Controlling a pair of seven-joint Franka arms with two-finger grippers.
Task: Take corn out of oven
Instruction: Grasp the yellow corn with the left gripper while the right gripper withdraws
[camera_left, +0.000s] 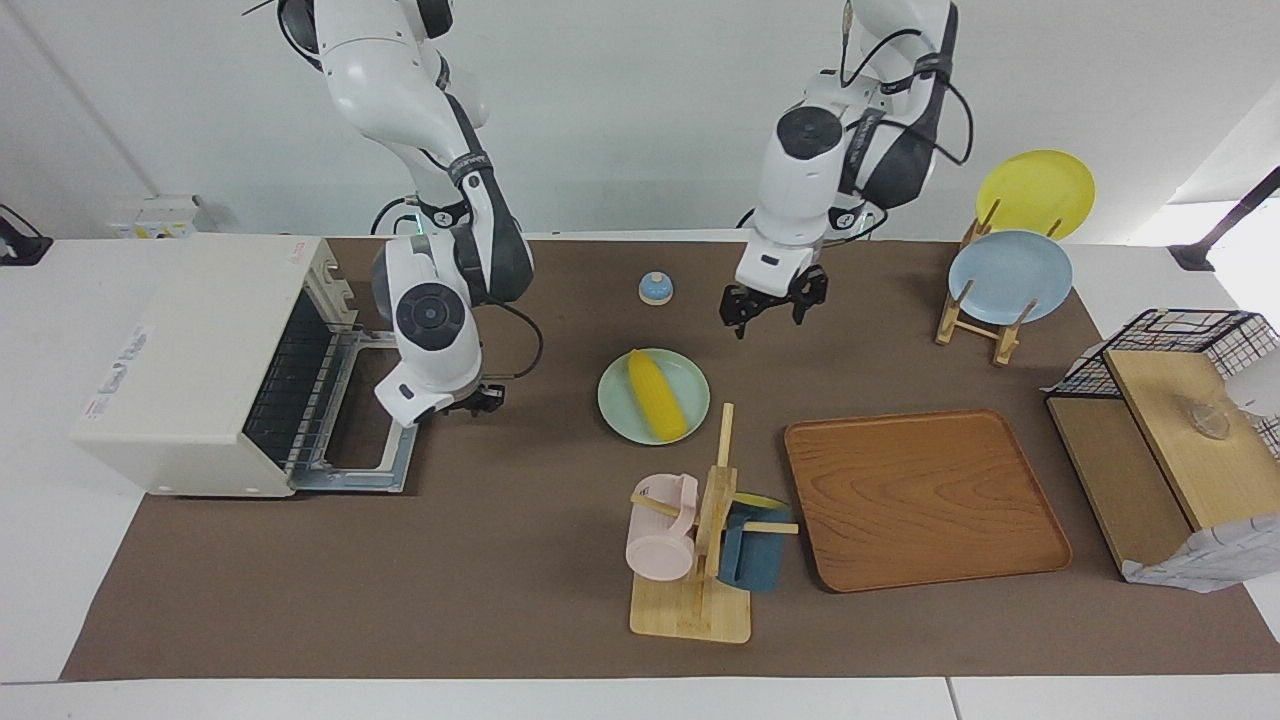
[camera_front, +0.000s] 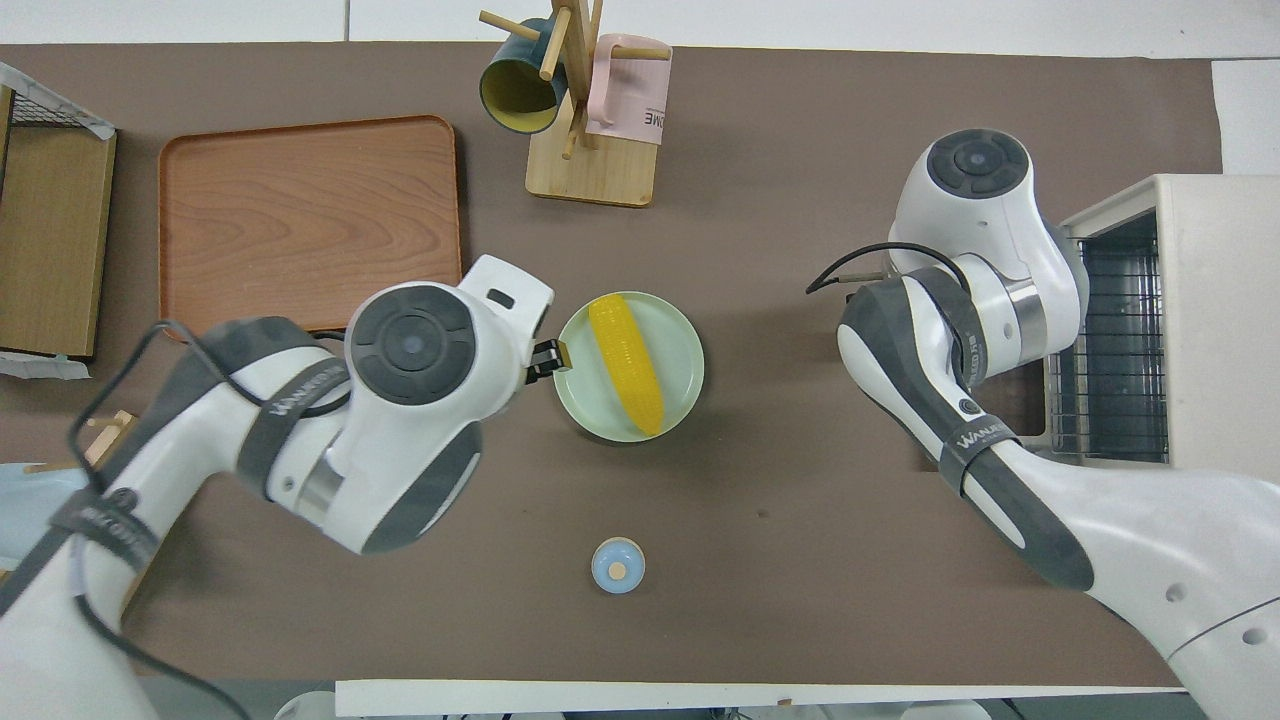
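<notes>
Next, my left gripper carries the corn from the plate to the wooden tray, because the tray is far from my right gripper at the oven door.
The yellow corn lies on a pale green plate in the middle of the table, clear of both grippers; it also shows in the overhead view. The white oven stands at the right arm's end, its door folded down flat and its wire rack bare. My right gripper hangs just over the door's outer edge. My left gripper is open and empty, up in the air over the table beside the plate, toward the left arm's end; its tips show at the plate's rim in the overhead view.
A small blue knob sits nearer to the robots than the plate. A mug tree with a pink and a blue mug and a wooden tray lie farther out. A plate rack and a black wire basket are at the left arm's end.
</notes>
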